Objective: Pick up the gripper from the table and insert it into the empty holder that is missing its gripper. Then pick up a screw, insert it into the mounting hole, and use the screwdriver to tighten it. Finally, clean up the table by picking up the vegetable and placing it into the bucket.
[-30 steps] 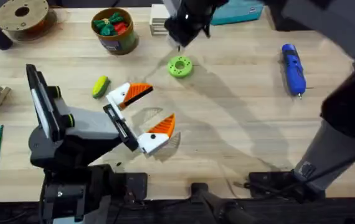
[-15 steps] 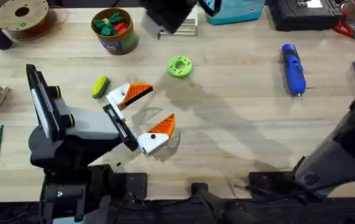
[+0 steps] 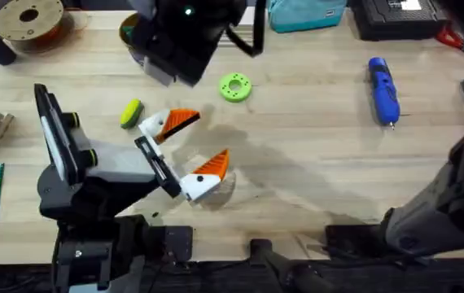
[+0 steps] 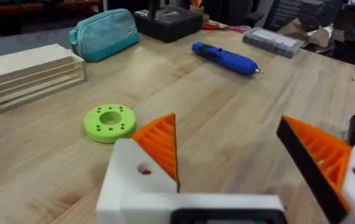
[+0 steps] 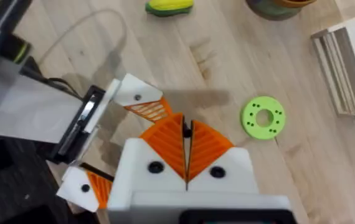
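Note:
The orange wedges (image 3: 213, 165) show straight (image 3: 181, 126), facing inner edges. The orange wedges will meet flush along a seam when I close my left gripper.
The yellow-green vegetable (image 3: 131, 113) lies on the table just left of my left gripper (image 3: 207, 138), which rests low and open with nothing between its orange-padded fingers (image 4: 159, 140). My right arm (image 3: 187, 37) hangs high over the back of the table and covers most of the bucket. Its gripper (image 5: 187, 124) is shut, wedge against wedge, with a small black screw held between the fingertips. Below it the right wrist view catches the vegetable (image 5: 169, 6) and the bucket (image 5: 277, 6). Far right lies the blue screwdriver (image 3: 383, 88). The screw is in view, between the right gripper's fingertips.
A flat green ring disc (image 3: 235, 86) sits behind the left gripper. A wooden slatted rack (image 4: 28, 74) and a teal pouch (image 4: 104, 34) stand along the back edge. A filament spool (image 3: 28, 20) is at the back left.
My right arm has swept left along the back of the table, from above the green disc to over the bucket. The left arm and the objects have not moved.

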